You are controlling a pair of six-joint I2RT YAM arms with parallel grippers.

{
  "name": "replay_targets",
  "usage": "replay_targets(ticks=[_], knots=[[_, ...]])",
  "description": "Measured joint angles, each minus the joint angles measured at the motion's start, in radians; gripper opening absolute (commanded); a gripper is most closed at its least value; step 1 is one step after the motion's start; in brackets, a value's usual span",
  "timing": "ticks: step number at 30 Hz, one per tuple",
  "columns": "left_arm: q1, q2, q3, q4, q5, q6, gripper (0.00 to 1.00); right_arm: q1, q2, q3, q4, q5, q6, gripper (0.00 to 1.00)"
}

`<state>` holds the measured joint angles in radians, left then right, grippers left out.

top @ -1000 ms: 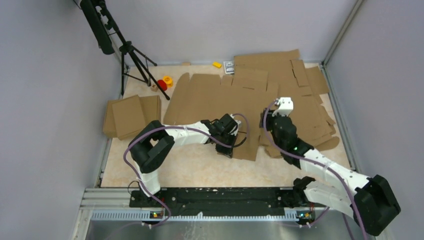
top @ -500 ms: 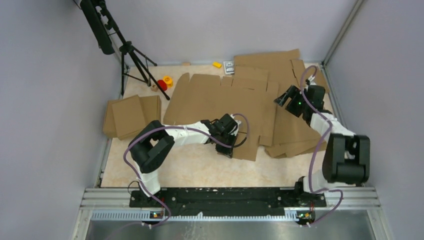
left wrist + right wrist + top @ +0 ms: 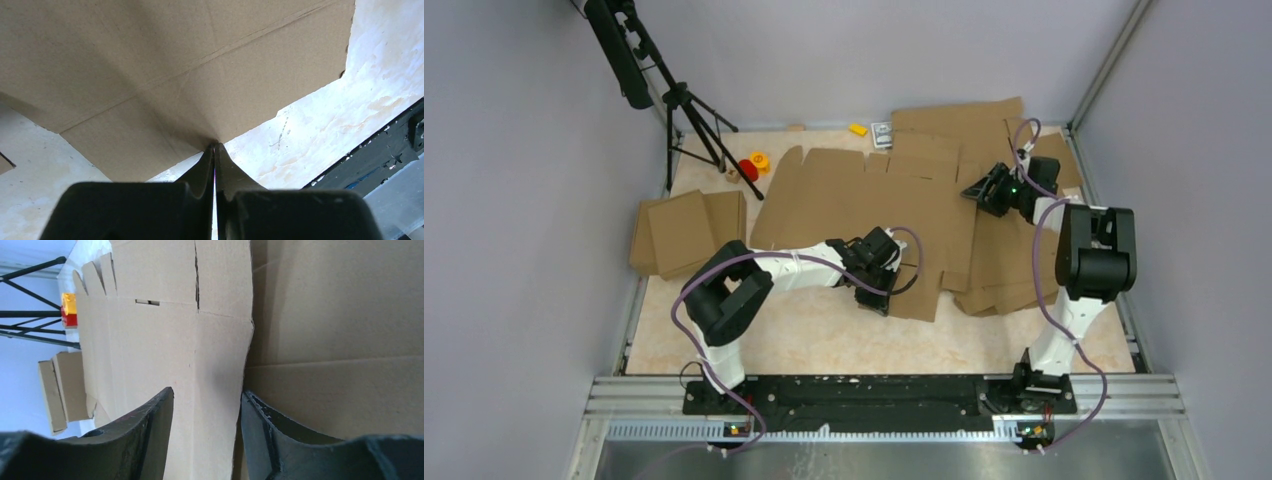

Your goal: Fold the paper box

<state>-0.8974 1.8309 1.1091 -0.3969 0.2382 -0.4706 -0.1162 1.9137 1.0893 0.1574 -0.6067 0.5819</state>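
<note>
I should move my left gripper from the paper box's near edge (image 3: 221, 138) and first take the paper box's end (image 3: 772, 207) opposite my right gripper, since that end lies flat.
The paper box (image 3: 854, 200) lies flat and unfolded in the middle of the table, a large brown sheet with creases and slotted flaps. My left gripper (image 3: 874, 285) is shut on its near edge; in the left wrist view the closed fingertips (image 3: 215, 147) are at the cardboard (image 3: 175, 60)'s outer edge, away from the long crease. My right gripper (image 3: 986, 192) is open at the box's right edge. In the right wrist view my right gripper (image 3: 207, 400) straddles the right flap of the box (image 3: 165, 340), one finger above the flap, the other at its edge.
A pile of like brown slotted sheets (image 3: 1014, 240) lies under and right of the box, also in the right wrist view (image 3: 340, 315). Smaller cardboard pieces (image 3: 686, 232) sit at the left. A black tripod (image 3: 689, 110), red and yellow toys (image 3: 754, 165) and a yellow block (image 3: 857, 129) stand at the back.
My right arm has come down and moved towards the back of the table, and its gripper now sits at the box's right edge. The left gripper has not moved.
</note>
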Motion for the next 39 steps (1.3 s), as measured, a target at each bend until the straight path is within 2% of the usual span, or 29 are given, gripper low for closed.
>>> replay_targets(ticks=[3,9,10,15,19,22,26,30,34,39], knots=[[0.0,0.0,0.0,-0.001,0.0,0.0,0.0,0.0,0.026,0.019,0.013,-0.036,0.006,0.38],[0.0,0.002,0.003,-0.006,-0.001,0.001,0.0,0.0,0.106,0.059,0.073,-0.114,0.047,0.03],[0.0,0.002,0.003,-0.006,-0.001,0.001,0.0,0.0,0.109,0.059,0.072,-0.118,0.049,0.0],[0.0,0.002,0.013,-0.03,-0.014,0.004,0.0,0.023,0.066,0.06,0.007,-0.07,-0.003,0.0],[0.0,-0.006,0.037,-0.071,-0.036,0.013,0.0,0.093,-0.076,0.059,-0.068,0.063,-0.095,0.0],[0.003,-0.05,0.042,-0.097,-0.05,0.014,0.08,0.183,-0.201,0.052,-0.082,0.177,-0.164,0.0],[0.02,-0.167,0.039,-0.11,-0.054,0.004,0.24,0.271,-0.362,-0.029,-0.025,0.304,-0.218,0.0],[0.038,-0.334,-0.001,-0.11,-0.08,-0.01,0.34,0.291,-0.478,-0.183,0.06,0.402,-0.25,0.0],[0.077,-0.489,-0.089,-0.111,-0.121,-0.018,0.39,0.297,-0.534,-0.302,0.114,0.471,-0.305,0.0],[0.178,-0.588,-0.17,-0.133,-0.182,-0.017,0.51,0.309,-0.626,-0.414,0.23,0.489,-0.397,0.0]])
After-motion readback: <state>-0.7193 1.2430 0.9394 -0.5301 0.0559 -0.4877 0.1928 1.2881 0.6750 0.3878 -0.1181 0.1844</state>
